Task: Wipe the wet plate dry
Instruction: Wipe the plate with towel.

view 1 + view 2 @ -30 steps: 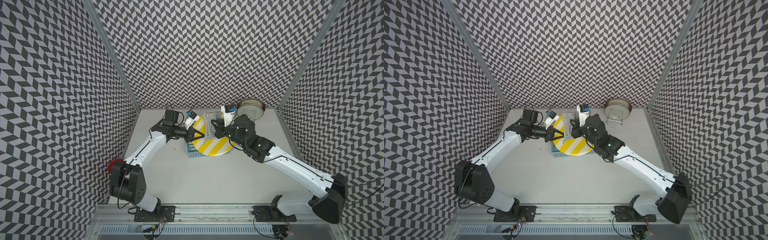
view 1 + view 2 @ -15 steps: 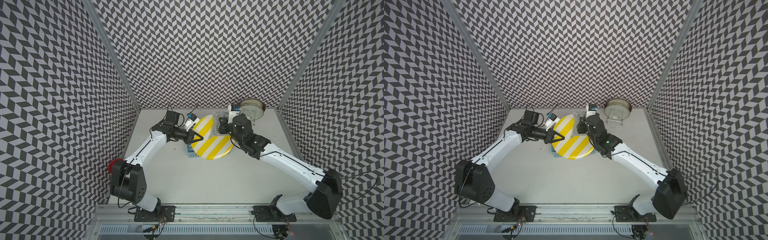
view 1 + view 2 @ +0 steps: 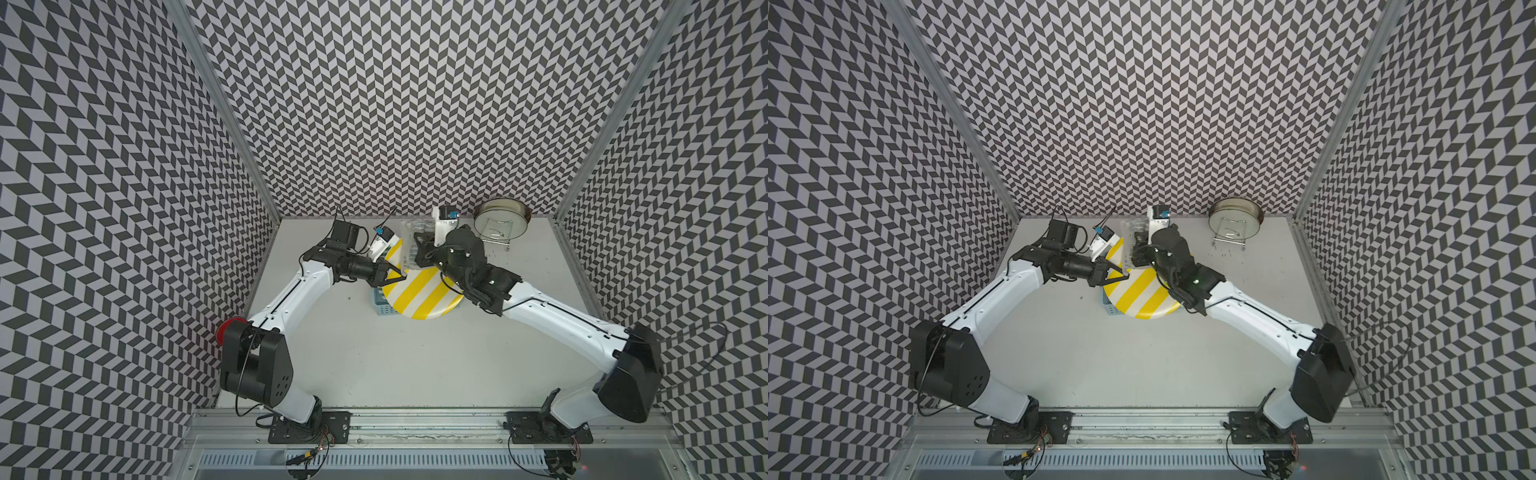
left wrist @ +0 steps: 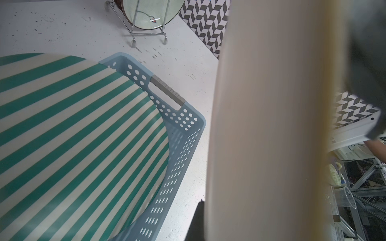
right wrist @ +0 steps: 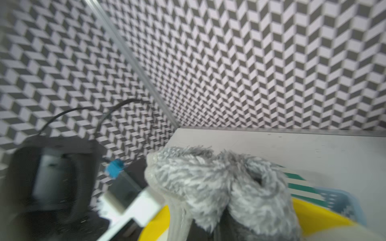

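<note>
Next, my right gripper pulls the grey cloth back across the plate's striped side (image 3: 421,294) toward the plate's near edge, because the cloth reaches over the plate's far edge (image 3: 411,237).
The wet plate (image 3: 424,291) (image 3: 1142,296) is round with yellow and white stripes and hangs tilted above a blue basket. My left gripper (image 3: 395,274) (image 3: 1119,272) is shut on the plate's left rim. In the left wrist view that plate is a broad blurred beige band (image 4: 271,125) beside one dark finger (image 4: 198,221). My right gripper (image 3: 417,254) (image 3: 1136,258) is shut on a fluffy grey cloth (image 3: 409,239) (image 3: 1130,239) (image 5: 219,183), which rests against the plate's far edge (image 5: 309,217). The cloth hides the right fingertips.
The perforated blue basket (image 3: 380,305) (image 4: 183,129) under the plate holds a green-striped plate (image 4: 73,135) (image 5: 298,185). A wire rack with a glass plate (image 3: 500,224) (image 3: 1235,220) (image 4: 146,12) stands at the back right. Patterned walls close in three sides.
The right gripper has carried the cloth first right, then back left along the plate's far edge. The plate has shifted slightly toward the front. The left grip has held.
</note>
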Robot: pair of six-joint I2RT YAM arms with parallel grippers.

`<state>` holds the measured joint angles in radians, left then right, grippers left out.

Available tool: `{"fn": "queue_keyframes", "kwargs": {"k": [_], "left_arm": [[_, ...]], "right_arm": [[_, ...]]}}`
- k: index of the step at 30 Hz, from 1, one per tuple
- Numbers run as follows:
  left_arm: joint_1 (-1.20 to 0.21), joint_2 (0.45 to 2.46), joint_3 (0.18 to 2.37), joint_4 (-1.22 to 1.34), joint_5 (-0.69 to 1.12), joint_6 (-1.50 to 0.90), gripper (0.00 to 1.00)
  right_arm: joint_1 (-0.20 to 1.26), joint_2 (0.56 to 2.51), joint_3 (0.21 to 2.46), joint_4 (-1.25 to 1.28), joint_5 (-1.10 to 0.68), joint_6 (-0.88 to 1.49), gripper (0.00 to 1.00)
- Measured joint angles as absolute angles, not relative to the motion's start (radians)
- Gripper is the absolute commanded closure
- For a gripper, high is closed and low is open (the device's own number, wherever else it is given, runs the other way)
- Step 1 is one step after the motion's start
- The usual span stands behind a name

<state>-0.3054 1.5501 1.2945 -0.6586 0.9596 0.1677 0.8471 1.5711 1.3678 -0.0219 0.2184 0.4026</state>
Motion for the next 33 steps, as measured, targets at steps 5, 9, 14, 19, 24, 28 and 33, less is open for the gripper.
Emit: {"fn": "queue_keyframes", "kwargs": {"k": [5, 9, 14, 19, 24, 28, 33], "left_arm": [[-0.286, 1.557, 1.295, -0.665, 0.953, 0.141, 1.0], [-0.299, 1.56, 1.295, -0.667, 0.953, 0.13, 1.0], [-0.335, 1.56, 1.297, -0.636, 0.955, 0.097, 1.0], [-0.328, 1.56, 1.322, -0.587, 0.934, 0.061, 1.0], [-0.327, 1.56, 1.328, -0.562, 0.932, 0.054, 1.0], [-0.327, 1.56, 1.328, -0.557, 0.933, 0.046, 1.0], [-0.326, 1.56, 1.328, -0.515, 0.937, 0.025, 1.0]], "right_arm": [[0.873, 1.627, 1.415, -0.032, 0.235, 0.412, 1.0], [0.859, 1.592, 1.336, 0.022, 0.233, 0.441, 1.0], [0.774, 1.464, 1.154, 0.069, 0.16, 0.491, 1.0], [0.633, 1.348, 1.03, 0.053, 0.139, 0.52, 1.0], [0.583, 1.298, 0.994, 0.019, 0.145, 0.512, 1.0], [0.598, 1.302, 0.996, 0.012, 0.118, 0.503, 1.0], [0.738, 1.382, 1.082, -0.008, 0.096, 0.477, 1.0]]}}
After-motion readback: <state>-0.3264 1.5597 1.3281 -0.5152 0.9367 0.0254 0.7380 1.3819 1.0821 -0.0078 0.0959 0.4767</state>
